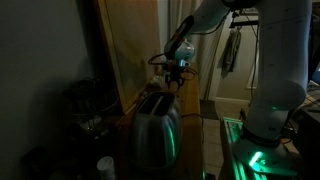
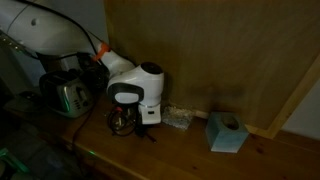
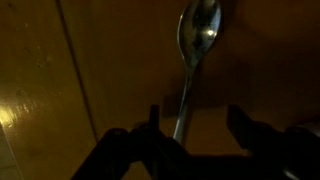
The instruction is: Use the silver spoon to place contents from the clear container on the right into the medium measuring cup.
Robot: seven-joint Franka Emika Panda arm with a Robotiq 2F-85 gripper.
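I can see that the silver spoon's handle [image 3: 185,101] slants closer to one finger of my open gripper, so next I center my gripper and lower it around the handle [image 3: 181,127] before I close it and lift.
The silver spoon [image 3: 198,30] lies on the wooden counter in the wrist view, bowl far from me and handle running back between my fingers. My gripper [image 3: 197,120] hangs over the handle. Its jaws stand apart, with the handle close to the left finger [image 3: 155,122] and a clear gap to the other finger. In both exterior views the gripper [image 1: 176,75] [image 2: 145,129] points down at the counter by the wooden wall. A clear container [image 2: 178,118] sits just beside it. The medium measuring cup is not discernible in the dark.
A steel toaster [image 1: 155,125] [image 2: 68,95] stands on the counter close to the arm. A teal tissue box [image 2: 226,132] sits further along. The tall wooden panel [image 2: 200,50] rises right behind the gripper. The room is very dim.
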